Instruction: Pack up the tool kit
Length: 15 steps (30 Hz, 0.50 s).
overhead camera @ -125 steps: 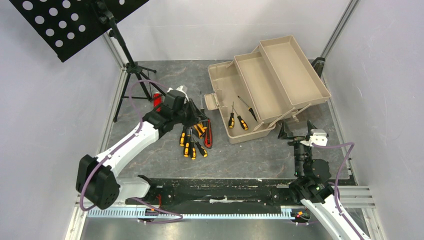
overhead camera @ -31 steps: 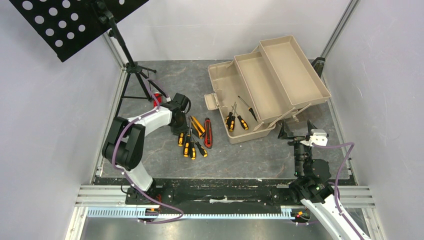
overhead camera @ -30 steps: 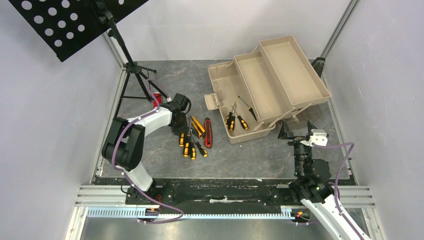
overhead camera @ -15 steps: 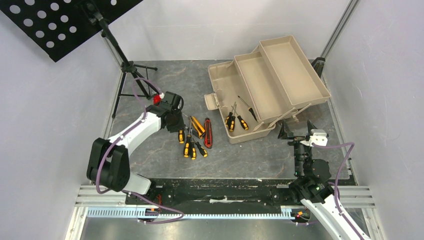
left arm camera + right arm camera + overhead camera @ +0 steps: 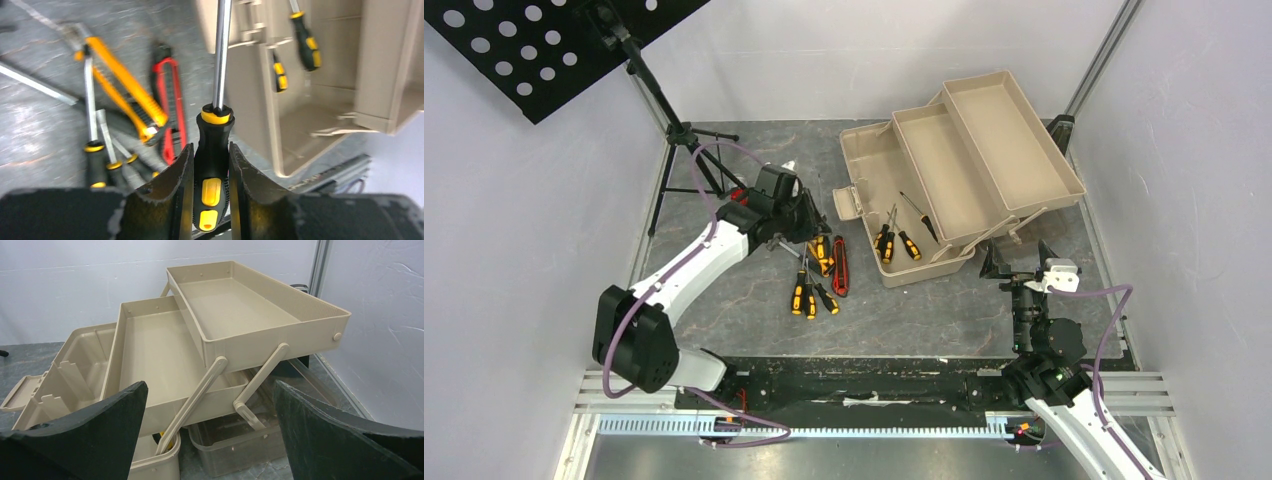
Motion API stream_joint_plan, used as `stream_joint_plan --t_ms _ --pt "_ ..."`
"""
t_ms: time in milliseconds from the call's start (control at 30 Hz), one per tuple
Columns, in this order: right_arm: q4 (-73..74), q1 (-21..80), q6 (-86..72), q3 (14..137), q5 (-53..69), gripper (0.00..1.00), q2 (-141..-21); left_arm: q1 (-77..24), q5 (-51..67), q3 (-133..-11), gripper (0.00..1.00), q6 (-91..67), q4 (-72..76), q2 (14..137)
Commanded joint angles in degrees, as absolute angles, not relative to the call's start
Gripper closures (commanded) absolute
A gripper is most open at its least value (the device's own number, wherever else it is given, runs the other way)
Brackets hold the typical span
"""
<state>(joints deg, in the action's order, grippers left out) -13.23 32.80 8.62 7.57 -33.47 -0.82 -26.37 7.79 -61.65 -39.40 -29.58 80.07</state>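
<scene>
I go on carrying the screwdriver in my left gripper (image 5: 221, 60), which points the same way as those in the open bottom compartment (image 5: 899, 228), until it hangs over them.
The tan toolbox (image 5: 1014, 150) stands open at the back right with its two trays folded out. It also shows in the right wrist view (image 5: 225, 315) and the left wrist view (image 5: 320, 120). Four yellow-and-black screwdrivers (image 5: 894, 240) lie in its bottom compartment. My left gripper (image 5: 799, 225) is shut on a yellow-and-black screwdriver (image 5: 212, 165) and holds it above the loose tools, its shaft pointing to the back. Below it lie more screwdrivers (image 5: 809, 295), an orange knife (image 5: 822, 252) and a red knife (image 5: 839, 268). My right gripper (image 5: 1014, 262) is open and empty, near the box's front right corner.
A black music stand (image 5: 554, 40) on a tripod (image 5: 679, 150) fills the back left corner. A small red piece (image 5: 739, 196) peeks out behind my left arm. A clear plastic tub (image 5: 240, 440) sits under the trays. White walls close in both sides.
My left gripper has taken a screwdriver from the left of the pile, lifted it and moved right towards the box. The music stand has shifted a little left. The right arm has not moved.
</scene>
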Motion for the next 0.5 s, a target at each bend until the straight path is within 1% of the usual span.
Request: stream_joint_plan --t_ms 0,333,467 --pt "-15.41 33.13 8.88 7.15 -34.02 0.02 -0.35 -29.16 12.66 -65.74 0.91 -46.64 -20.15 79.81" --pt "-15.44 33.18 8.83 7.11 -34.18 0.02 1.30 -37.42 13.67 -74.06 0.89 -53.68 -11.35 93.06" --pt "-15.43 33.15 8.97 7.10 -34.36 0.02 1.24 -39.91 12.68 -78.38 0.88 -55.39 -10.73 99.23"
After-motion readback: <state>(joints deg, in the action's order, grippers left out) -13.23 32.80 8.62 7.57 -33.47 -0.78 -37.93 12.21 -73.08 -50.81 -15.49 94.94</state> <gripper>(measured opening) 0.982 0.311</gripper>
